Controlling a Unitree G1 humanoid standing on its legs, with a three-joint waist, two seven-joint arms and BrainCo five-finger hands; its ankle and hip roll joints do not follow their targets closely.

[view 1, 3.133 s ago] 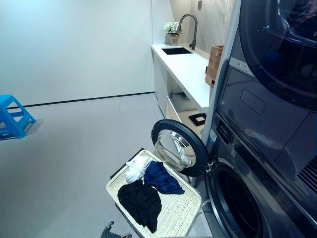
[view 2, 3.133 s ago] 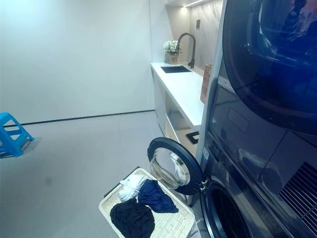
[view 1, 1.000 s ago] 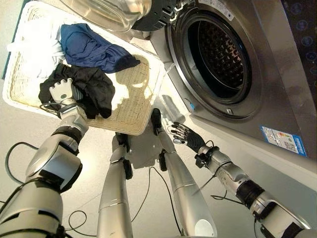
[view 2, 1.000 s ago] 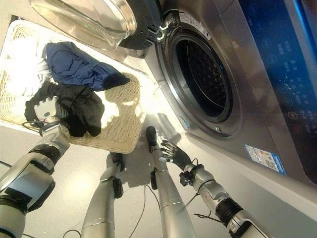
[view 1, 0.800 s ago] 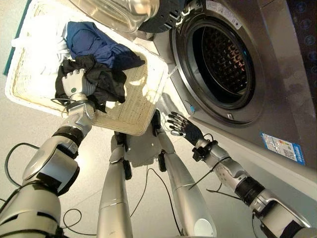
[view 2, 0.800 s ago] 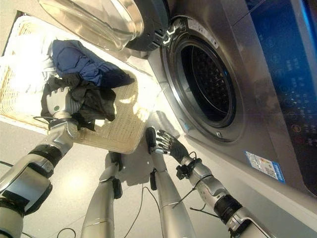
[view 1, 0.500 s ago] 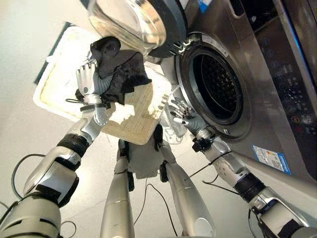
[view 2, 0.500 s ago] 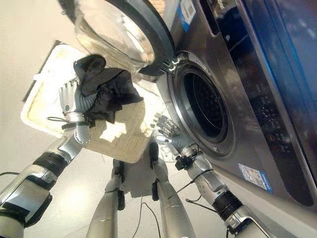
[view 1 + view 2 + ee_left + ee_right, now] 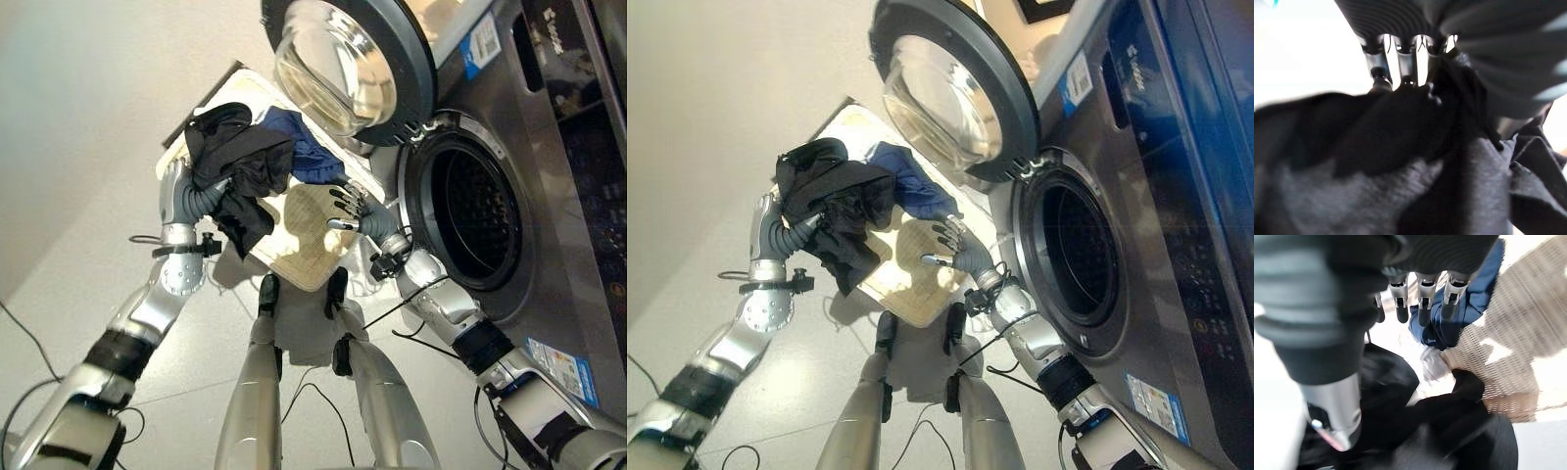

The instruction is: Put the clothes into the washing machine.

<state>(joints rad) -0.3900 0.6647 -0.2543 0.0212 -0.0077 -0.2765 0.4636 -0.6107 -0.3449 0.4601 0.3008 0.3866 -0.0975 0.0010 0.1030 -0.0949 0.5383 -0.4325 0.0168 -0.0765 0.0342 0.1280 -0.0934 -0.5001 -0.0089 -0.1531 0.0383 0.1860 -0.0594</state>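
Pale cloth (image 9: 1433, 364) shows beside the dark blue garment, so I expect a white garment to appear underneath when I lift the black garment (image 9: 245, 162).
My left hand (image 9: 182, 199) is raised above the wicker basket (image 9: 304, 250), its fingers curled into a black garment (image 9: 238, 166) that hangs bunched from it; the cloth (image 9: 1400, 161) also shows in the left wrist view. A dark blue garment (image 9: 306, 157) lies in the basket behind it. My right hand (image 9: 358, 212) is open with spread fingers, held over the basket's near end, between the black garment and the washing machine drum (image 9: 470, 220). The round door (image 9: 348, 64) stands swung open above the basket.
The washing machine's front panel (image 9: 568, 147) fills the right side. Light grey floor (image 9: 88, 117) stretches to the left of the basket. A label (image 9: 556, 357) sits low on the machine's front.
My left hand has lifted the black garment higher, off the basket. My right hand has risen toward the garment. The camera has tilted, so the whole scene has shifted.
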